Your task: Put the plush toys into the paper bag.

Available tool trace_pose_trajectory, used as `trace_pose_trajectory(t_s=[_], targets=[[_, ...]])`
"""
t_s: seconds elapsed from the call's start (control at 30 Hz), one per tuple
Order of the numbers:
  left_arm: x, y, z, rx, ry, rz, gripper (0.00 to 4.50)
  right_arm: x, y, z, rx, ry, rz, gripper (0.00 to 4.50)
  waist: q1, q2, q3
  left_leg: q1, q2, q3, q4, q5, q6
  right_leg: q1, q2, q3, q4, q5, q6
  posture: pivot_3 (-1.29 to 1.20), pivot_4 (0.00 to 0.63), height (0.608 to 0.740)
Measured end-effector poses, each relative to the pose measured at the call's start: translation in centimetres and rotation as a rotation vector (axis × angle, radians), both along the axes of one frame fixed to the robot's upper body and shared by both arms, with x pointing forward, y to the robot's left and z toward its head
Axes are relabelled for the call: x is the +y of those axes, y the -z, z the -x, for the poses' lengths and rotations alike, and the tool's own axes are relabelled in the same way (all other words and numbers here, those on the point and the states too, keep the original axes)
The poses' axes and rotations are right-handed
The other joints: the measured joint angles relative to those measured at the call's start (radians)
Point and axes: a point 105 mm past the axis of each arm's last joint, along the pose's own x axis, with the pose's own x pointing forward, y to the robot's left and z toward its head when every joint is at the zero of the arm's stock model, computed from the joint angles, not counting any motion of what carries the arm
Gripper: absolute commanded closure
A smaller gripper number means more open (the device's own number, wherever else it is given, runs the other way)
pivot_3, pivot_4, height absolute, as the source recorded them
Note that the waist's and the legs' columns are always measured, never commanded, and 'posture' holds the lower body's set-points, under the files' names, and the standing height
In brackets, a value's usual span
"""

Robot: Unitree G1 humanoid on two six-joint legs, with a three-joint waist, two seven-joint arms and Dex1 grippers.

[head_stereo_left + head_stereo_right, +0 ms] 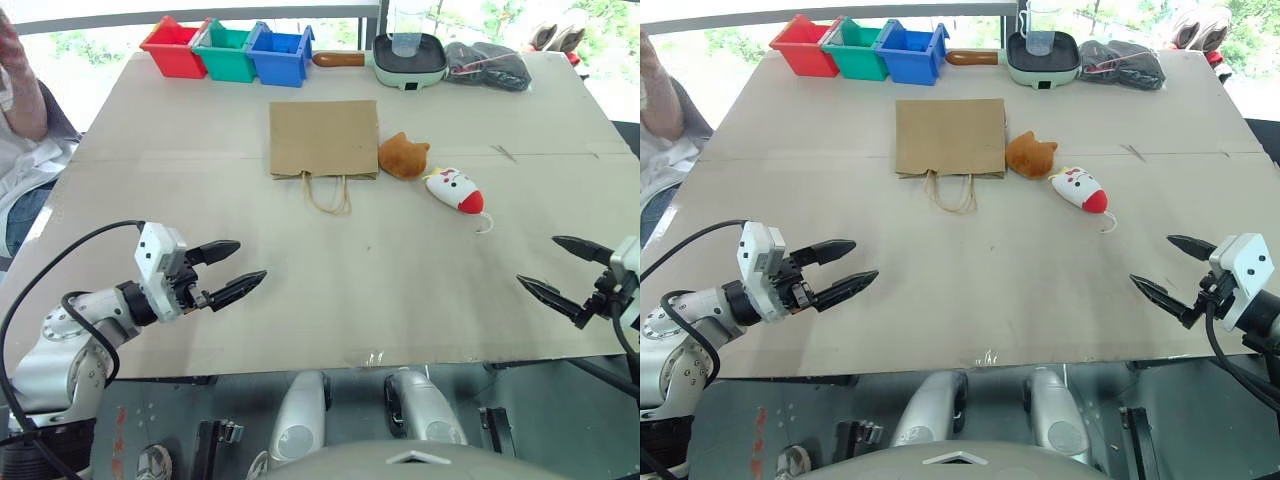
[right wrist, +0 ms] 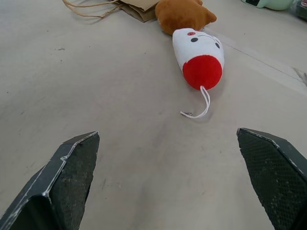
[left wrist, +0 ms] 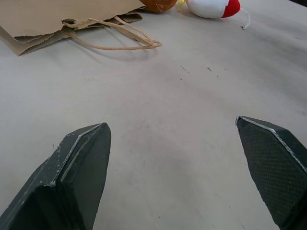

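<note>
I see a thin gap (image 3: 41,40) between the layers near the handles, so I expect the paper bag's opening (image 1: 325,176) to come open when I lift its upper edge.
The brown paper bag (image 1: 323,138) lies flat on the table's middle, its loop handles (image 1: 328,193) toward me. Right beside it sits the orange-brown plush toy (image 1: 403,157), touching the bag's right edge. The white mouse plush toy (image 1: 455,190) with a red end and thin tail lies just right of that. My left gripper (image 1: 233,268) hovers open near the front left, well short of the bag. At the front right my right gripper (image 1: 550,268) is open too, pointing toward the mouse (image 2: 198,51), with bare table between.
Red (image 1: 172,47), green (image 1: 224,52) and blue (image 1: 279,55) bins line the far edge. A pale green pan (image 1: 408,58) holding a clear cup and a black cloth bundle (image 1: 488,65) sit at the far right. A person's arm (image 1: 15,80) shows at the far left.
</note>
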Motion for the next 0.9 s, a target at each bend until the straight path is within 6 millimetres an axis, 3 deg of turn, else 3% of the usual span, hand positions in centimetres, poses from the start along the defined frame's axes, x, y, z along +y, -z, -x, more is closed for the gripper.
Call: trace_pose_trajectory(t_s=[0.1,0.2,0.37,0.43,0.5,0.63,0.73,0.83,0.9], targets=[[-0.5,-0.7,-1.1,-0.038,-0.006,-0.007,0.00,0.3,0.0,-0.1,-0.007,0.005,-0.014,0.03,0.008,0.000,0.000,0.000,0.000,-0.001,0.000,0.000,0.000,0.000,0.000,0.000,0.000,0.000,0.000,0.00,0.150,0.740],[-2.4,-3.5,-4.0,-0.194,0.003,-0.062,0.00,3.9,-1.4,-0.6,-0.091,-0.092,-0.044,0.03,0.013,0.001,-0.001,0.000,0.000,0.000,0.003,0.000,0.000,0.000,0.001,0.000,0.002,0.000,0.001,0.00,0.150,0.740],[-2.0,-2.6,-7.2,-0.275,-0.054,-0.248,0.00,6.5,-1.0,-0.3,-0.104,-0.093,-0.083,0.03,0.010,0.001,-0.001,-0.001,-0.001,-0.001,0.000,0.000,0.000,-0.001,0.001,0.000,0.001,0.003,-0.003,0.00,0.150,0.740],[-2.3,-2.3,-9.1,-0.353,-0.033,-0.379,0.00,8.9,-0.8,0.2,-0.098,-0.117,-0.129,0.03,0.015,0.001,-0.001,-0.001,0.000,-0.002,0.000,0.000,0.000,-0.001,0.001,-0.001,0.001,0.002,-0.003,0.00,0.150,0.740],[-3.2,-2.6,-10.7,-0.439,0.012,-0.486,0.00,11.1,-0.7,0.9,-0.096,-0.142,-0.163,0.03,0.018,0.001,-0.001,-0.002,-0.001,-0.001,0.001,0.000,0.000,-0.001,0.001,-0.001,0.000,0.003,-0.003,0.00,0.150,0.740],[-5.8,-3.0,-13.9,-0.584,0.061,-0.592,0.00,12.1,0.0,0.9,-0.092,-0.073,-0.178,0.03,0.020,-0.001,-0.001,-0.003,-0.002,-0.001,0.003,0.000,0.000,0.000,0.000,-0.001,-0.001,0.003,-0.003,0.00,0.150,0.740],[-7.4,-2.4,-15.4,-0.642,0.119,-0.670,0.78,12.1,0.4,0.8,-0.099,-0.012,-0.154,0.00,0.012,-0.001,-0.001,-0.002,-0.002,-0.001,0.002,0.000,0.000,0.000,0.001,0.000,-0.001,0.003,-0.003,0.00,0.150,0.740],[-8.6,-1.9,-15.7,-0.680,0.194,-0.709,1.84,11.9,0.5,0.6,-0.106,0.055,-0.174,0.00,0.007,-0.001,-0.001,-0.002,-0.001,-0.001,0.001,0.000,0.000,-0.001,0.001,0.000,0.001,0.003,-0.003,0.00,0.150,0.740],[-9.2,-1.5,-15.7,-0.684,0.234,-0.703,2.76,12.0,0.7,0.6,-0.098,0.081,-0.164,0.54,0.007,-0.001,-0.001,-0.002,-0.001,-0.001,0.001,0.000,0.000,-0.001,0.001,-0.001,0.002,0.003,-0.003,0.00,0.150,0.740]])
